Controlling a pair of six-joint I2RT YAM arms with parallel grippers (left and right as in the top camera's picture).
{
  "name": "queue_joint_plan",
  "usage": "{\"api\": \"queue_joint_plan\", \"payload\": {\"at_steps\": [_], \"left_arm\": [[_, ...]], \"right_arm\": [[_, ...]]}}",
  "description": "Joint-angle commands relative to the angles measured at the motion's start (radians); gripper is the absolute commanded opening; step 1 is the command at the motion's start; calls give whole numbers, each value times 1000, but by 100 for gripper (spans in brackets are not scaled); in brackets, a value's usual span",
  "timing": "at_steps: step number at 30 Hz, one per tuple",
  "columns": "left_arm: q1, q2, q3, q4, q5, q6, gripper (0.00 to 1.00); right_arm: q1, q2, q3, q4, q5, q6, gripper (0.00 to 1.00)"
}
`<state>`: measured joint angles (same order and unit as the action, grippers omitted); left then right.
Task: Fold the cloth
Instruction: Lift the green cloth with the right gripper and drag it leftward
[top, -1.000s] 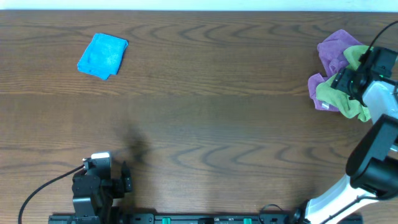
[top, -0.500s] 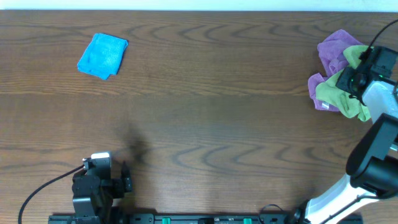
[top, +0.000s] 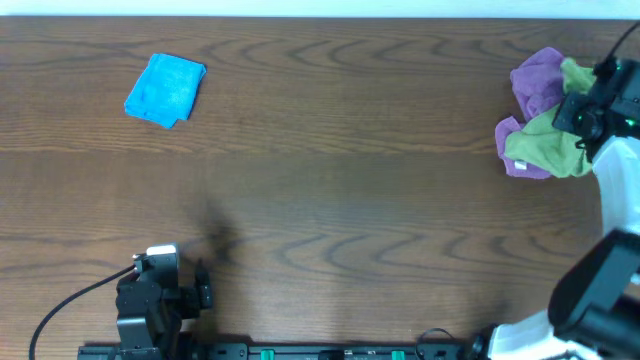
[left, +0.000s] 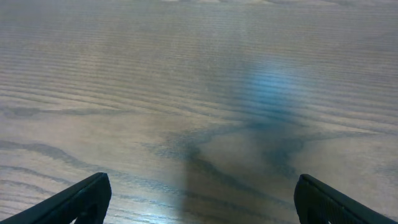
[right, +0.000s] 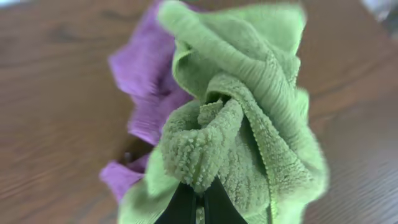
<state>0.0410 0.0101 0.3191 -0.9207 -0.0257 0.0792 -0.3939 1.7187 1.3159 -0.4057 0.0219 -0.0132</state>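
My right gripper keeps pulling the green towel's fold (right: 200, 148), the only part it pinches, until the towel rests on the table's middle (top: 340, 185), which lies open.
The cloth (top: 540, 148) is a crumpled green microfibre towel at the table's far right, lying partly over a purple cloth (top: 535, 75). My right gripper (top: 582, 114) is at the towel's right side and shut on a bunched fold of it. In the right wrist view the black fingers pinch the fuzzy green fold of the cloth (right: 249, 124) at the right gripper (right: 198, 186), and the purple cloth (right: 146, 68) shows behind it on the left. My left gripper (top: 203, 285) rests near the front left edge, far from the towel. It is open over bare wood, with nothing in the left gripper (left: 199, 199).
A folded bright blue cloth (top: 166, 89) lies at the back left. The wooden table (top: 330, 180) stretches between the two arms. The right arm's white link (top: 615, 200) runs along the right edge, and a black cable (top: 70, 305) trails from the left arm.
My right gripper has closed on the green towel and risen, drawing the fabric up and bunching it. The left arm has not moved.
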Motion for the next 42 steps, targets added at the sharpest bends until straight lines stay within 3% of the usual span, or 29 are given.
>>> {"api": "queue_joint_plan", "payload": {"at_steps": [1,6,12,29,32,36,42], "left_arm": [[-5,-6,-6,-25,0,11,95],[-5,-6,-6,-25,0,11,95],[-5,-6,-6,-25,0,11,95],[-5,-6,-6,-25,0,11,95],[-5,-6,-6,-25,0,11,95],[-5,-6,-6,-25,0,11,95],[-5,-6,-6,-25,0,11,95]], "right_arm": [[50,-66,18,-23,-5,-68,2],[124,-119,18,-90,-11,-99,1],[277,-158,18,-176,-171,-127,1],[847,-68,17,-212,-305,-127,4],[933,-29,17,-232,-389,-127,12],[1065,13,17,-245,-430,-162,37],[1140,13,18,-230,-198,-169,72]]}}
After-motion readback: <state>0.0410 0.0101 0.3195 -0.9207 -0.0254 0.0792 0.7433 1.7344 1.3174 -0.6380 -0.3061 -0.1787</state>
